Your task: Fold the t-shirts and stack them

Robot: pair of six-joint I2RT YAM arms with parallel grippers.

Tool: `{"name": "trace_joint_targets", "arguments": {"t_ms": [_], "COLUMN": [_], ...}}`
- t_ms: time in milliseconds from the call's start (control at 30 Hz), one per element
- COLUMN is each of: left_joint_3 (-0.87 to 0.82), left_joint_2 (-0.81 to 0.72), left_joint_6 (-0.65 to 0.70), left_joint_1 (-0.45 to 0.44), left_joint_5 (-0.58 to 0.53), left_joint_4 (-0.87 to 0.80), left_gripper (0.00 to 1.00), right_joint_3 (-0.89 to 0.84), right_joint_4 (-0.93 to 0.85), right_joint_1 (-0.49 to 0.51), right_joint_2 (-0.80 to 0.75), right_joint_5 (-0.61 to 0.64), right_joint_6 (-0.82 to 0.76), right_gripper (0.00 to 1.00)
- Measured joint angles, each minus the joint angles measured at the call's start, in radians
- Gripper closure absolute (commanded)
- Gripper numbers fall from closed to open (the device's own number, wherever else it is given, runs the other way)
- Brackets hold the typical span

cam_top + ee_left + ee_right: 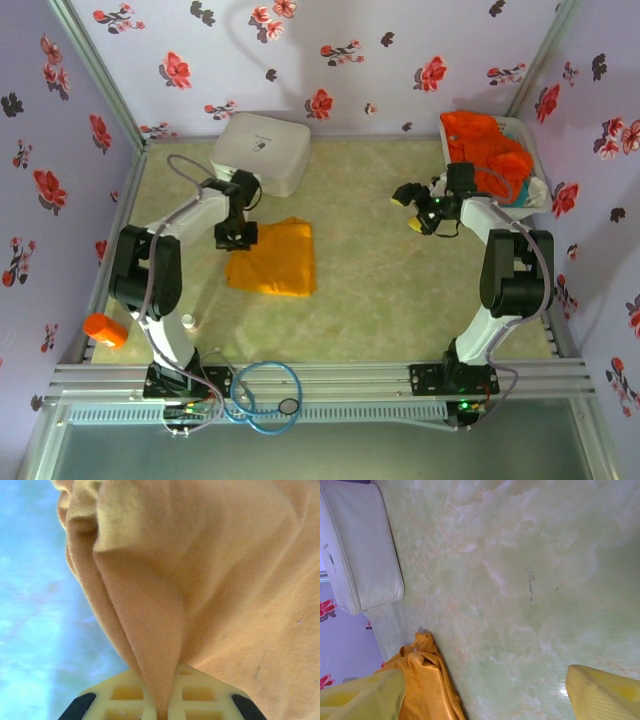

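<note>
My left gripper is pulling the yellow-orange t-shirt (278,262), which lies folded, and the space (200,266) toward the side is open, so I should pull next until the t-shirt lies there.
A golden yellow-orange t-shirt (272,258) lies folded on the table, left of centre. My left gripper (237,238) is at its left edge, shut on a fold of the cloth. In the left wrist view that fold (150,630) runs down between the two yellow fingers (200,695). A red-orange t-shirt (485,148) is bunched in the white basket (532,190) at the back right. My right gripper (408,210) hovers open over bare table beside the basket. In the right wrist view its fingers (605,695) stand wide apart with nothing between them, and the yellow shirt (425,680) lies beyond.
A white rounded hard case (262,150) stands at the back left, just behind the left gripper, and also appears in the right wrist view (360,545). A small orange cylinder (104,330) sits at the near left edge. Flowered walls close off three sides.
</note>
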Motion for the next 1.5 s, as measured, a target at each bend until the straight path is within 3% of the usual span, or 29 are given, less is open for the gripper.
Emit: {"name": "trace_joint_targets", "arguments": {"t_ms": [533,967,1500], "left_joint_3": [0.006,0.065,0.220], "left_joint_2": [-0.011,0.069,0.229], "left_joint_6": [0.120,0.201,0.264], "left_joint_1": [0.174,0.307,0.402], "left_joint_5": [-0.272,-0.453,-0.537], "left_joint_4": [-0.102,-0.093,-0.039], "left_gripper": [1.00,1.00,1.00], "right_joint_3": [0.000,0.000,0.012], "right_joint_4": [-0.023,-0.045,-0.087], "right_joint_1": [0.000,0.000,0.002], "right_joint_2": [-0.005,-0.021,-0.021], "right_joint_5": [0.000,0.000,-0.007], "right_joint_6": [-0.004,-0.005,-0.016], "right_gripper": [0.16,0.16,0.16]}}
